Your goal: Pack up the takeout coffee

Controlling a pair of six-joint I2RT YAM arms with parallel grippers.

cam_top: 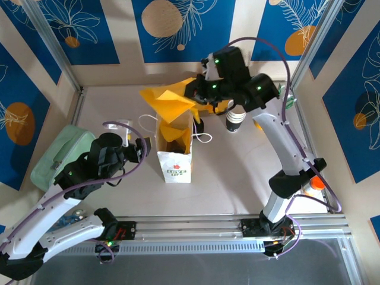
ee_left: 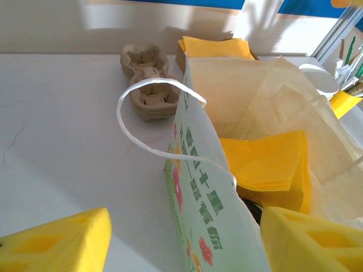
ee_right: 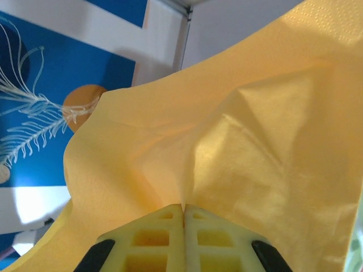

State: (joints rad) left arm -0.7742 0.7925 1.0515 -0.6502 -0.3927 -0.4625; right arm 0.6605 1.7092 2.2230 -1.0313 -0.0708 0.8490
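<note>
The hanging yellow napkin [cam_top: 168,102] reaches over the paper bag's open top [cam_top: 176,134], so the robot's right gripper should keep lowering it into the bag until it sits inside, then let it go.
The cup stack [cam_top: 236,117], nested white cups with dark lower parts, stands on the table right of the white paper bag [cam_top: 175,151]. A white round rim [ee_left: 319,79] peeks past the bag's far wall. My right gripper [cam_top: 193,94] hovers above the bag's back edge, shut on a yellow napkin [cam_top: 169,102] that hangs unfolded over the bag's mouth; its fingertips [ee_right: 184,208] pinch a fold of the napkin [ee_right: 227,130]. My left gripper [ee_left: 184,243] is open astride the bag's left wall [ee_left: 207,187], one finger [ee_left: 57,241] outside it, the other on the inner side.
Folded yellow napkins [ee_left: 266,161] lie inside the bag. A brown pulp cup carrier [ee_left: 148,82] sits behind the bag's white string handle [ee_left: 130,122]. A pale green case [cam_top: 56,155] lies at the table's left edge, an orange-capped item [cam_top: 317,183] at the right.
</note>
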